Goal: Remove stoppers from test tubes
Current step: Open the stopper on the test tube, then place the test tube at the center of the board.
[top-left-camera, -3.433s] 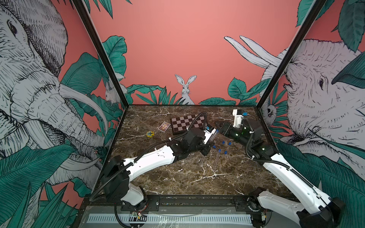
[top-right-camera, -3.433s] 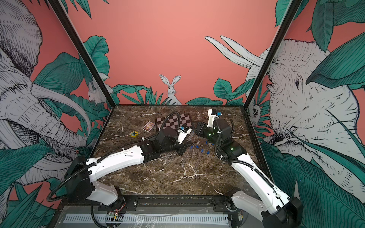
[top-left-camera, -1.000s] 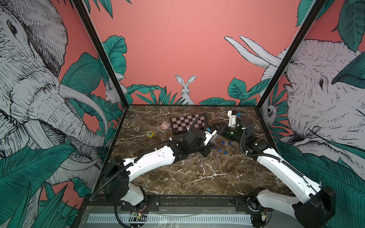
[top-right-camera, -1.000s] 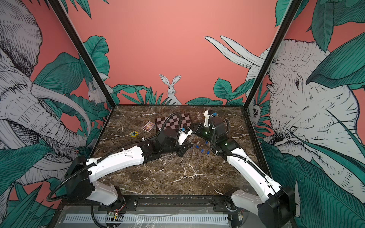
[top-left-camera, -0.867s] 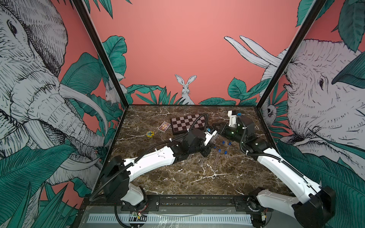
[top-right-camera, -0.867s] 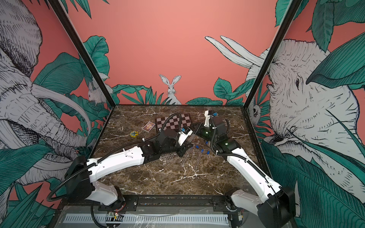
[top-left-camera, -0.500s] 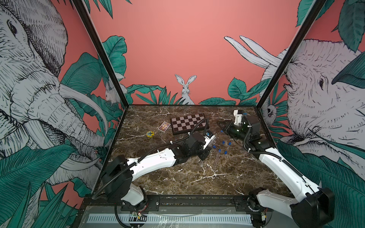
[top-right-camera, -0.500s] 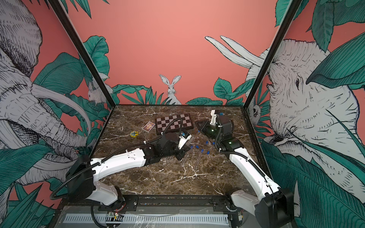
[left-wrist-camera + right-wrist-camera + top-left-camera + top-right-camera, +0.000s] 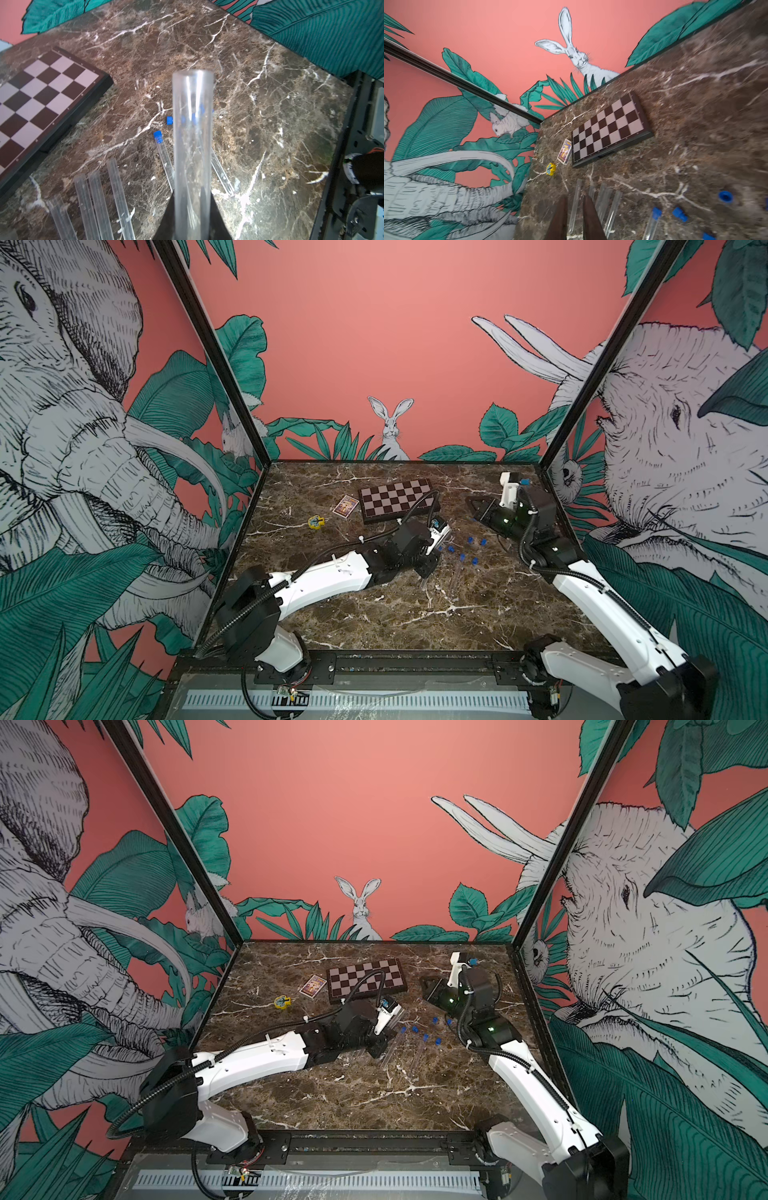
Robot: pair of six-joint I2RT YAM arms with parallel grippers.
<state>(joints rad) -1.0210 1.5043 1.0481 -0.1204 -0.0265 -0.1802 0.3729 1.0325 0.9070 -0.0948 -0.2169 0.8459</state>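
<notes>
The held tube's end (image 9: 193,73) is open. My left gripper should keep lowering this tube into the gap (image 9: 146,188) next to the open tubes and let it go there.
My left gripper (image 9: 192,199) is shut on a clear test tube (image 9: 192,135) whose far end is open, with no stopper in it. In both top views this gripper (image 9: 428,566) is raised well above mid-table. Several bare test tubes (image 9: 118,197) lie beside it, and two tubes (image 9: 166,164) still carry blue stoppers (image 9: 158,137). Several loose stoppers (image 9: 470,539) (image 9: 435,1020) lie between the arms. My right gripper (image 9: 471,502) (image 9: 575,199) hovers at the back right, clear of the tubes. Its fingers are shut to a thin slit with nothing between them.
A chessboard (image 9: 397,499) lies at the back centre, with a small card (image 9: 345,506) and a yellow-and-blue toy (image 9: 316,522) to its left. Painted walls close in three sides of the marble table (image 9: 374,622). A black rail (image 9: 395,659) runs along its front edge.
My right gripper has drawn back from the tube in my left gripper, toward the back right. The left arm has shifted slightly toward the front, still holding the tube.
</notes>
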